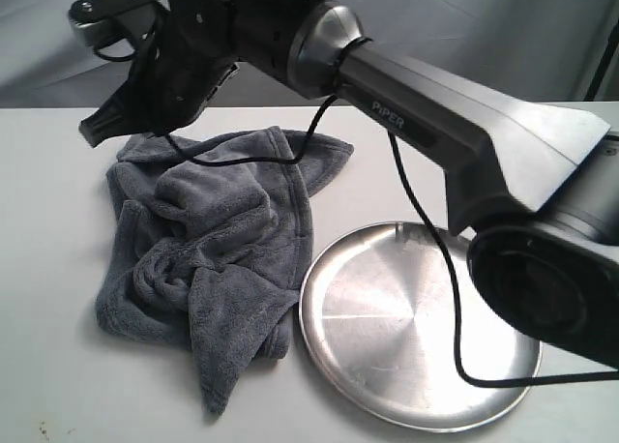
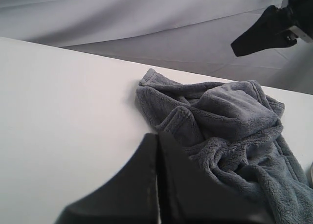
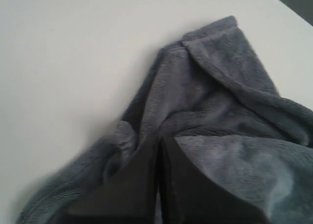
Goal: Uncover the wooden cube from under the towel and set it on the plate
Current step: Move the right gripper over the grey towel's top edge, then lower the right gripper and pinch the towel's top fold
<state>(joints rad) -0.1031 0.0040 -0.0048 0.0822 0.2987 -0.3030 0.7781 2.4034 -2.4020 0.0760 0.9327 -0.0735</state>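
The towel's far corner (image 1: 138, 151) is ahead of my right gripper, past the bulging heap, but next I will come back and lift the towel by its fold (image 1: 287, 175) nearer the plate.
The dark grey towel (image 1: 213, 250) lies bunched in a heap on the white table, just left of the round silver plate (image 1: 416, 327), which holds nothing. No wooden cube shows in any view, so it is hidden. My right gripper (image 1: 97, 131) reaches across from the right and hangs above the towel, short of its far left corner, fingers pressed together with nothing between them. From its wrist, the right gripper (image 3: 159, 138) hovers over the towel (image 3: 220, 116). My left gripper (image 2: 157, 136) is shut and empty in the air, well short of the towel (image 2: 230, 131). It is out of the exterior view.
The right arm's long dark body (image 1: 464, 124) and its black cable (image 1: 435, 259) hang over the plate and the towel's far side. A grey cloth backdrop (image 1: 484, 27) stands behind the table's far edge. White tabletop (image 1: 48, 346) shows left of the towel.
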